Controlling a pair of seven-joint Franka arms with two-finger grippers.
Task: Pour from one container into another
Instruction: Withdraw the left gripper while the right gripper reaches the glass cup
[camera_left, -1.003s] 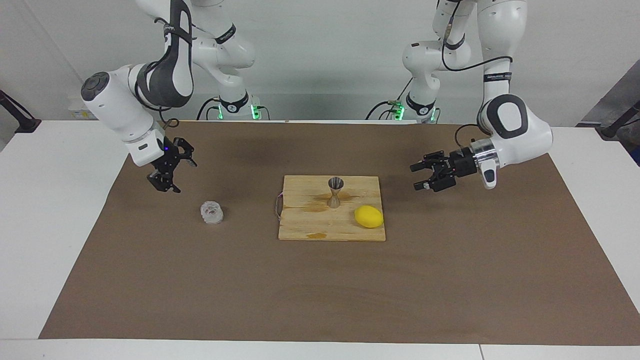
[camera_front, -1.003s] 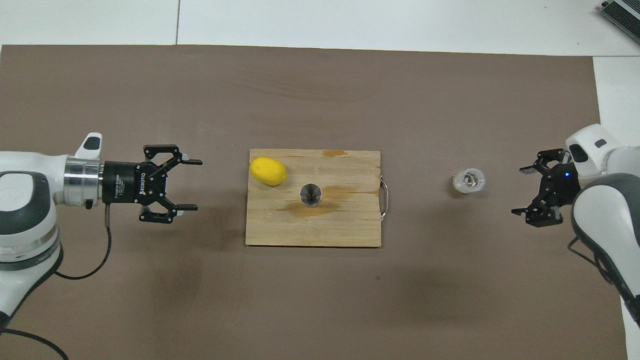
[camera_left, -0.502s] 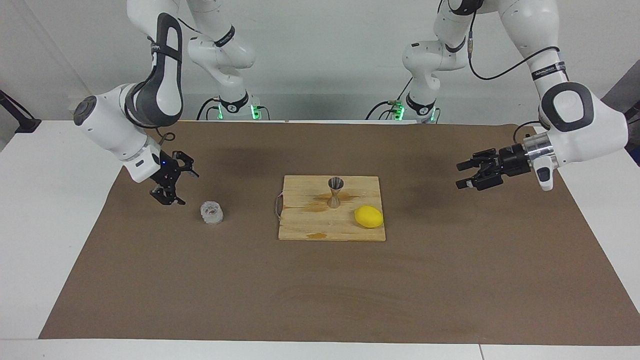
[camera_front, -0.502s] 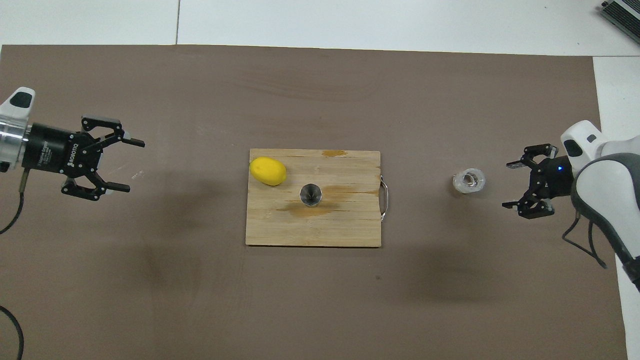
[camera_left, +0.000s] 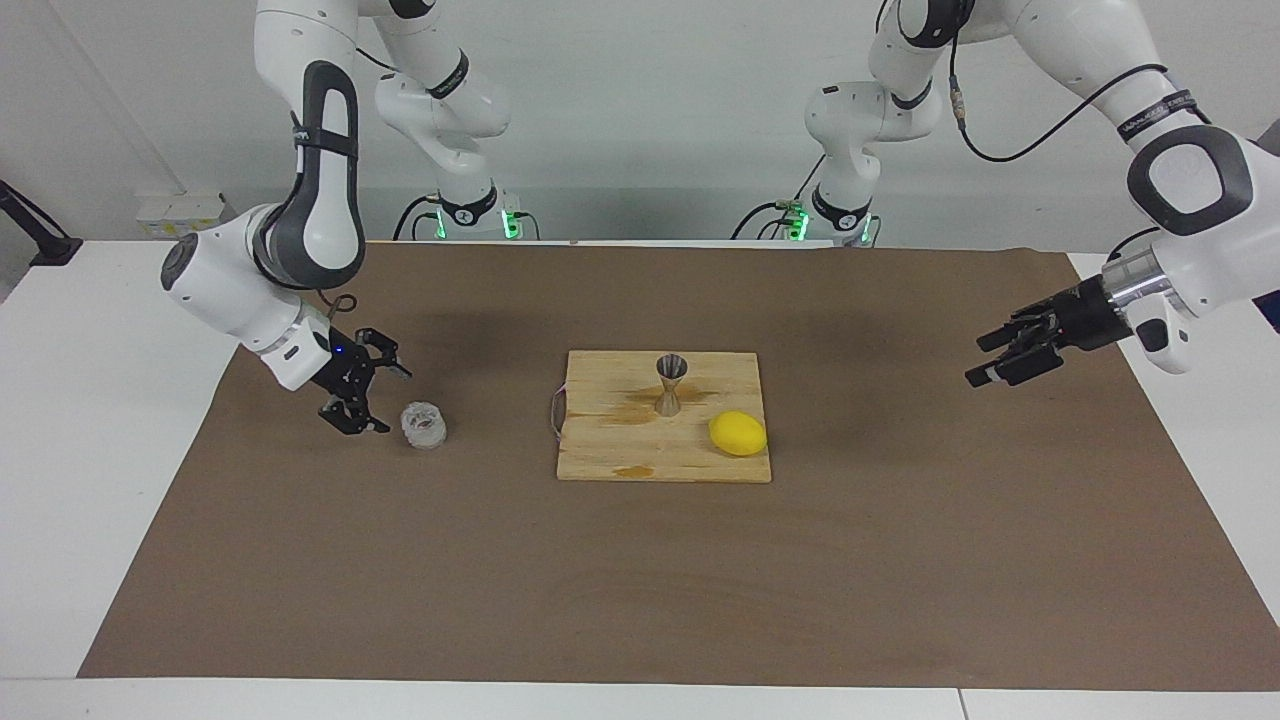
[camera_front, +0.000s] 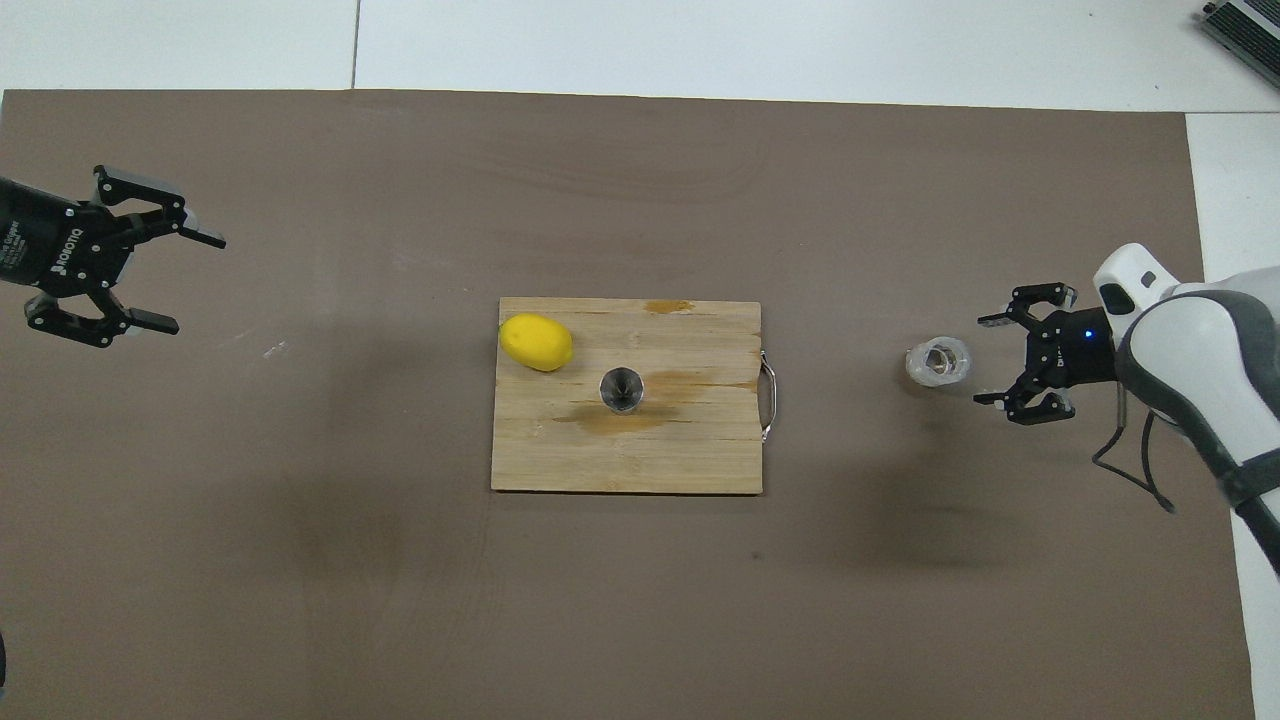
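Observation:
The cup will spill some liquid onto the wooden board when I pour, because a brown stain spreads next to the small jigger.
The clear ribbed glass cup stands on the brown mat toward the right arm's end of the table. My right gripper is open and low beside the cup, its fingers pointing at it with a small gap between them and the glass. The silvery hourglass jigger stands upright on the wooden board in the middle. My left gripper is open and empty, raised over the mat near the left arm's end.
A yellow lemon lies on the board beside the jigger, toward the left arm's end. The board has a metal handle on the edge facing the cup. The brown mat covers most of the white table.
My right gripper has come down and moved up close to the glass cup. My left gripper has pulled back from the board toward its own end of the table. Cup, jigger and lemon have not moved.

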